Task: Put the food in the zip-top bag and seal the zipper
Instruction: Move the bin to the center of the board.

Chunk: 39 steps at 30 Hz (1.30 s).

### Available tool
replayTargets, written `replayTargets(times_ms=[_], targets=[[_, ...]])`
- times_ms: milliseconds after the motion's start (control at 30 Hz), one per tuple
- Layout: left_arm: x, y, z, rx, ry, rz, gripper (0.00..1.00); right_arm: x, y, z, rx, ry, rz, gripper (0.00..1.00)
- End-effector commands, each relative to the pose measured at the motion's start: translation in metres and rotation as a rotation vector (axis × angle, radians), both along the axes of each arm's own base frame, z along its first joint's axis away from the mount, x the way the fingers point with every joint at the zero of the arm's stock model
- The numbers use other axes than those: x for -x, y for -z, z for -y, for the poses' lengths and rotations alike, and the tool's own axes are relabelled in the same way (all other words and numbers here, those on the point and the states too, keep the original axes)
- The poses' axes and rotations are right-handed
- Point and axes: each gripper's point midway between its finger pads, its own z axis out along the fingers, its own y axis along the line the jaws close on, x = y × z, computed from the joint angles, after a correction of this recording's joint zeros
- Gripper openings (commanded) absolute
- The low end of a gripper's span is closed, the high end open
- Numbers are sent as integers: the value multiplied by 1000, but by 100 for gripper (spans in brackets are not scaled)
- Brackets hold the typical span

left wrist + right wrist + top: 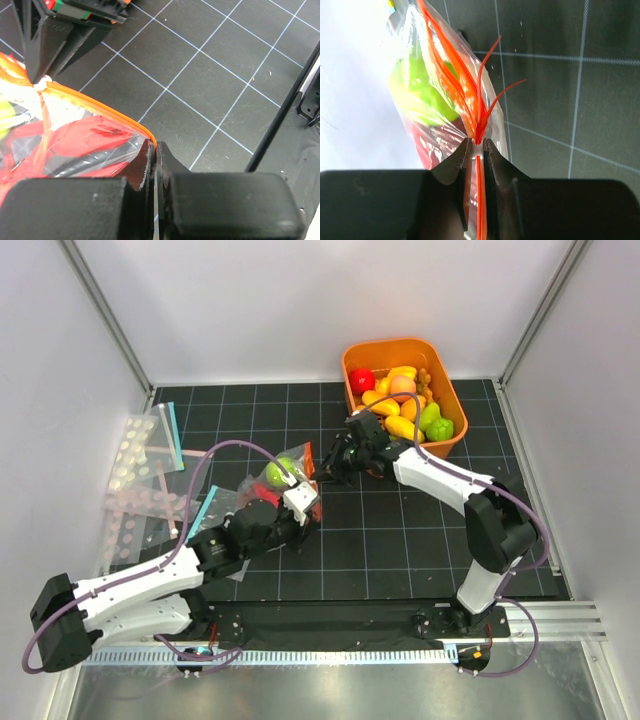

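The zipper (100, 106) is tight from my left gripper to the white slider. My right gripper should go on pulling the slider until it gets to the zipper's far end (308, 447).
The clear zip-top bag (283, 483) lies left of centre on the mat. Inside it are the food items, a light-green fruit (281, 472) and a red lobster (265, 496). My left gripper (304, 504) is shut on the near end of the red-orange zipper (95, 100), the jaws pinching the bag's corner (155, 144). My right gripper (326, 466) is shut on the zipper's far end (478, 141), and the strip (480, 200) runs between its jaws. In the right wrist view the green fruit (420, 90) and the lobster (427, 150) show through the plastic.
An orange bin (395, 343) of toy produce (405, 400) stands at the back right, just behind the right arm. Flat clear bags with teal strips (140, 465) lie at the left by the wall. White walls close in both sides and the back.
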Motion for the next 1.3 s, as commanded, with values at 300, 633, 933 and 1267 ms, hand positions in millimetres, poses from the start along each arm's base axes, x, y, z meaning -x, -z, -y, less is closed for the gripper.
replayTargets(times_ms=[300,633,933,1267], targets=[[49,-13,15,129,146,-88,0,-81,-11,7,-31,137,239,1],[63,6,3,92,138,-151,0,-99,-1,2,-40,157,243,1],[54,18,-3,45,82,-149,37,-91,-4,3,-68,150,254,13],[11,-21,-22,71,-189,-77,82,-58,-17,28,33,87,283,72]])
